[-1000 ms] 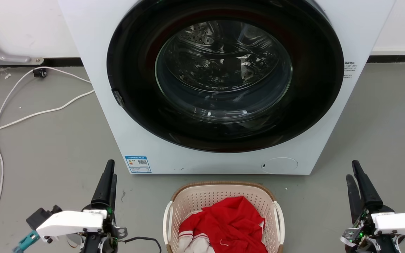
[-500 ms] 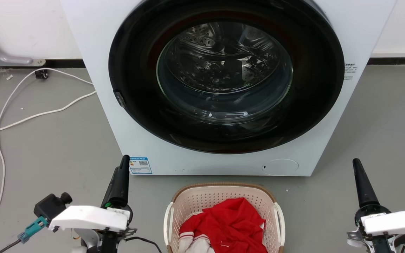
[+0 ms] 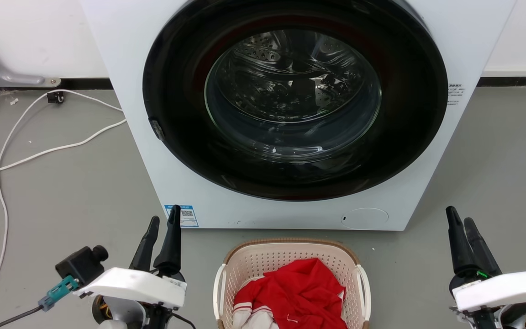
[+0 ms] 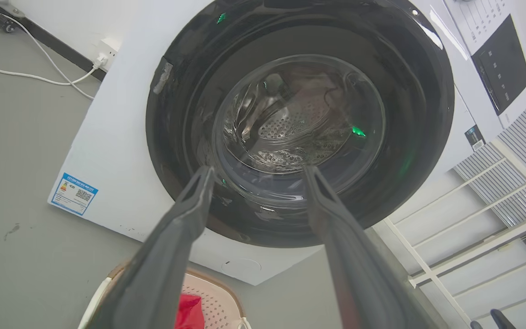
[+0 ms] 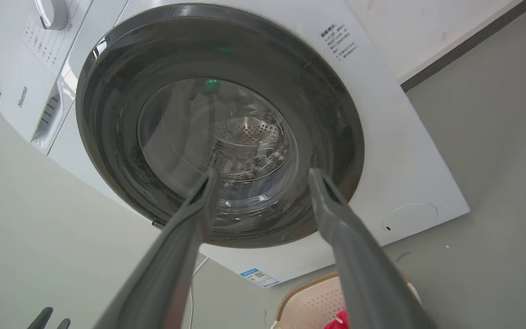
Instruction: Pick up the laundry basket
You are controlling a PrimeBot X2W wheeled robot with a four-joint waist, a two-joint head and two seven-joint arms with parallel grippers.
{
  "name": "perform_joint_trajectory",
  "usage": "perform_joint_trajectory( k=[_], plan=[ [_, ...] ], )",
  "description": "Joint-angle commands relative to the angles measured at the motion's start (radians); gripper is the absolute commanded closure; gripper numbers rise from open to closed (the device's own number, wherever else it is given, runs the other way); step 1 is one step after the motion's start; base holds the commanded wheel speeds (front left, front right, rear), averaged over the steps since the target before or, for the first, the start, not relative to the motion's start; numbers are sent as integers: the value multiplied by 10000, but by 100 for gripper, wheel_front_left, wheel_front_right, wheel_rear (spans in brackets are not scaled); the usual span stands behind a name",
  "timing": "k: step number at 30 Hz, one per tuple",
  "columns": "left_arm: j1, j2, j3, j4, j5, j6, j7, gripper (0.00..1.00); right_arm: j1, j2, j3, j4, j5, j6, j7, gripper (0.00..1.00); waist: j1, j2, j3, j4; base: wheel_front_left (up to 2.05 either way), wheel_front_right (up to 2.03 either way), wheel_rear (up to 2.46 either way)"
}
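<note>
I expect the laundry basket to come up level and keep its shape when I lift with both grippers, because the laundry basket's white handles [image 3: 363, 290] face each other across the clothes.
The laundry basket [image 3: 249, 260], cream with a brown woven rim and white side handles, sits on the floor at the bottom centre of the head view, holding red and white clothes [image 3: 297, 292]. A corner of the laundry basket [image 4: 213, 306] shows low in the left wrist view, and its rim [image 5: 308, 301] in the right wrist view. My left gripper [image 3: 162, 224] hovers left of the basket, open and empty, fingers pointing at the washer. My right gripper [image 3: 458, 221] stands well to the right, open and empty. In each wrist view the fingers [image 4: 185, 228] [image 5: 190, 219] spread wide before the washer door.
A white front-loading washer [image 3: 144, 137] with a dark round door [image 3: 290, 96] stands right behind the basket. White cables [image 3: 39, 151] trail over the grey floor at the left. A white rack [image 4: 473, 237] stands to the washer's right in the left wrist view.
Both arms turned about their wrists, so each gripper's two fingers now show side by side. The left gripper moved right, closer to the basket. The basket stayed put.
</note>
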Motion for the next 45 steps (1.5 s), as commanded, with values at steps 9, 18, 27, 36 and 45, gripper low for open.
perform_joint_trajectory(
  k=[9, 18, 27, 36, 45],
  plan=[
    [-57, 112, -251, -85, 1744, 122, -352, 0, 89, 5, 15, -462, -1894, 1, 79, 0, 0, 0, 1, 33, 0, 0, 0],
    [-113, 187, -367, 30, 2898, 304, -603, 0, 173, 12, 87, -658, -3216, 1, 124, 0, 0, 0, 16, 26, 0, 0, 0],
    [-85, 225, -452, 106, 3847, 452, -838, 0, 314, 17, 45, -873, -4333, 1, 247, 0, 0, 0, 7, 37, 0, 0, 0],
    [-85, 263, -582, 203, 4752, 552, -1049, 0, 473, 24, 61, -1121, -5394, 1, 305, 0, 0, 0, 2, 70, 0, 0, 0],
    [-102, 270, -716, 317, 5463, 618, -1235, 0, 584, 28, 17, -1301, -6157, 0, 361, 0, 0, 0, -14, 77, 0, 0, 0]
  ],
)
